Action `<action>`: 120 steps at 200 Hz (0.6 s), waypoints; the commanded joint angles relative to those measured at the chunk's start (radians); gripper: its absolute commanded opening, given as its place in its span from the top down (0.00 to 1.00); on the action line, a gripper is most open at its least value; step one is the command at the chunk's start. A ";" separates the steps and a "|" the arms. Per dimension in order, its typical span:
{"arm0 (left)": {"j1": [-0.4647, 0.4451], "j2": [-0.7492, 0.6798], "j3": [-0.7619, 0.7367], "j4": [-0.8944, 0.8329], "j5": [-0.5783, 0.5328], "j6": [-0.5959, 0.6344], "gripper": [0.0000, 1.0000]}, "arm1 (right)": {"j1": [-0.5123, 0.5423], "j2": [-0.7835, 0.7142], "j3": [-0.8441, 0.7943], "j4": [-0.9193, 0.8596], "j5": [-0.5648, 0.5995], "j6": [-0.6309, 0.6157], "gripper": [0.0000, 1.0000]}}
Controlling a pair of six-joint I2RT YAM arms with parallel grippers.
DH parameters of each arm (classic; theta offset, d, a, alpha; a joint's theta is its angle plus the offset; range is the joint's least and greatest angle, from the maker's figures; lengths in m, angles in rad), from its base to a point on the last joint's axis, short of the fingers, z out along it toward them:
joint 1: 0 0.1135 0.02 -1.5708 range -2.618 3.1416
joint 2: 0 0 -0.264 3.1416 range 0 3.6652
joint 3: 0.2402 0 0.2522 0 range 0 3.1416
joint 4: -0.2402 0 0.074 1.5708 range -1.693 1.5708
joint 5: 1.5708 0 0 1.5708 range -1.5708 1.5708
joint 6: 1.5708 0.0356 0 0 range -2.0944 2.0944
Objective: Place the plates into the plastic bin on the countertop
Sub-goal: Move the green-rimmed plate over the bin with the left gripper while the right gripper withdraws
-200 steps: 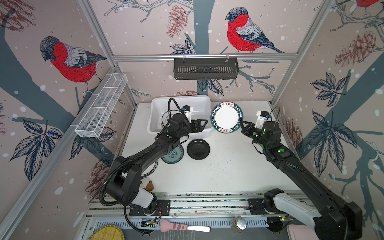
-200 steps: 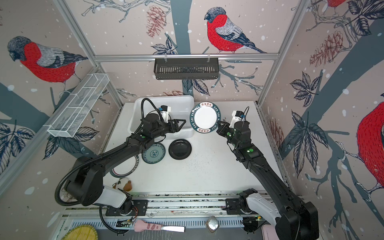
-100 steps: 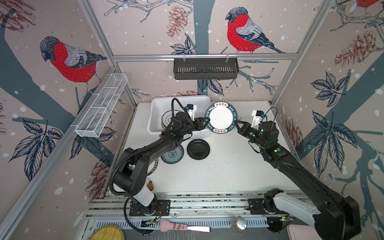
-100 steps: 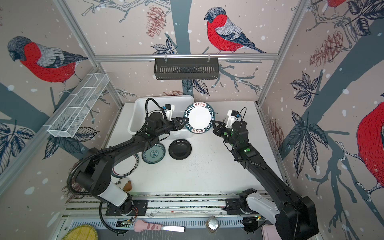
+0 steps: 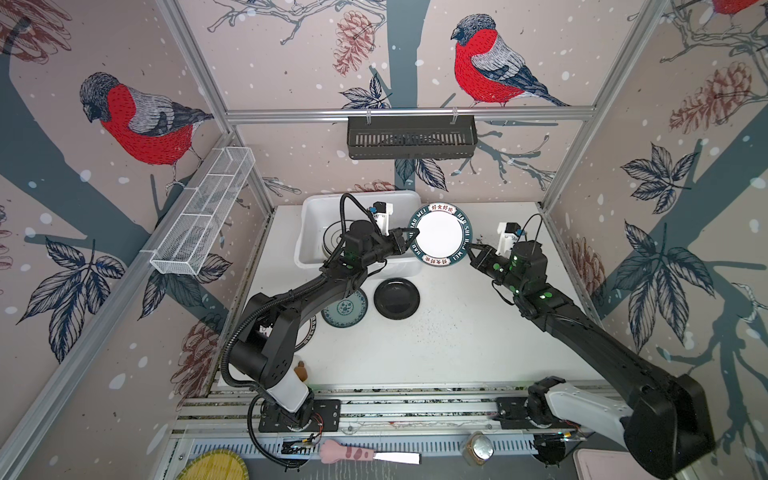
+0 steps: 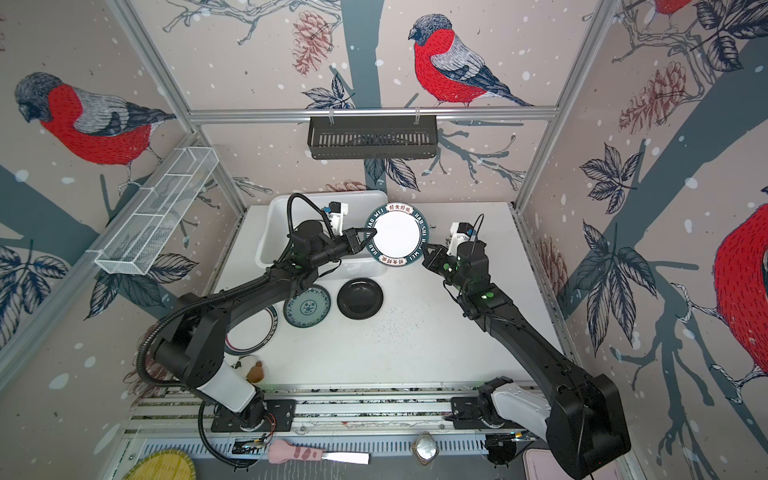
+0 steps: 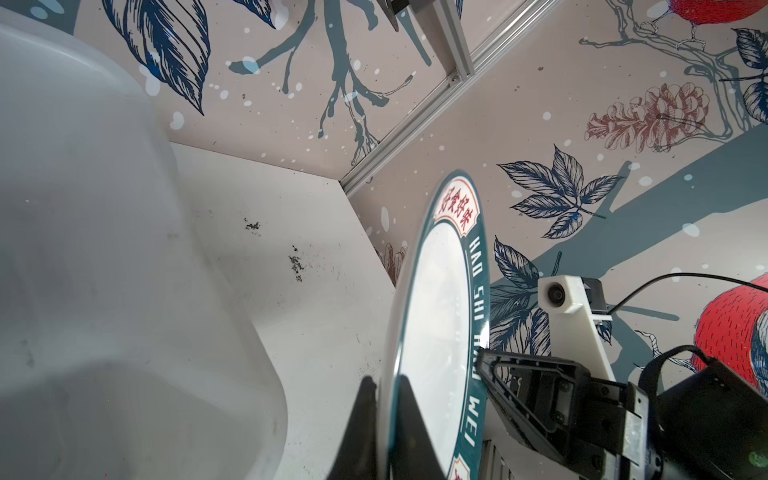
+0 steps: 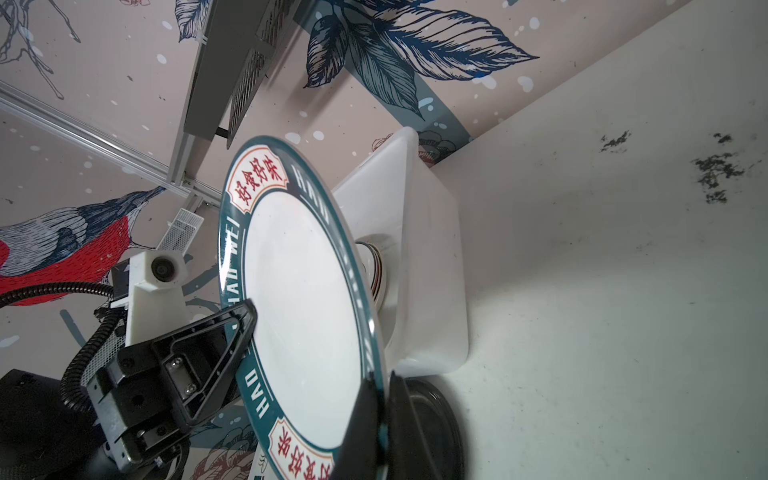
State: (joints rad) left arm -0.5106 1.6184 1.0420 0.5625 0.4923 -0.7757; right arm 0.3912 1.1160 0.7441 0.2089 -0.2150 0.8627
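Note:
I should open my right gripper, which is holding the lettered plate's rim (image 5: 465, 247) outside the bin, before my left gripper puts the plate down onto the ringed plate (image 5: 333, 236).
A white plate with a dark teal lettered rim (image 5: 440, 235) (image 6: 397, 235) hangs tilted in the air beside the right end of the plastic bin (image 5: 309, 253). My left gripper (image 5: 409, 241) (image 7: 384, 380) is shut on its left rim, and my right gripper (image 5: 471, 254) (image 8: 382, 380) is shut on its lower right rim. A ringed plate (image 5: 332, 243) lies inside the bin. On the countertop (image 5: 457, 340) in front of the bin lie a black plate (image 5: 397, 298), a teal patterned plate (image 5: 347, 309) and a white dark-rimmed plate (image 6: 253, 332), partly under my left arm.
A black slotted basket (image 5: 411, 137) hangs on the back rail. A white wire rack (image 5: 203, 212) runs along the left wall. A small toy (image 5: 301, 370) sits by the left arm's base. Below the front rail lie a yellow mat (image 5: 214, 467), a pink-handled knife (image 5: 365, 455) and a jar (image 5: 478, 446).
My right gripper has carried the lettered plate to the left, up to the bin's end. My left gripper has reached over and shut on the plate's left rim.

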 commanded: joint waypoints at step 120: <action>0.069 -0.067 -0.004 -0.108 -0.015 0.114 1.00 | 0.010 -0.032 -0.003 0.032 -0.047 -0.064 0.00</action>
State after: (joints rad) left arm -0.4637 1.5745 1.0527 0.4202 0.4702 -0.6785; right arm 0.4000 1.0950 0.7418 0.2329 -0.2714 0.8227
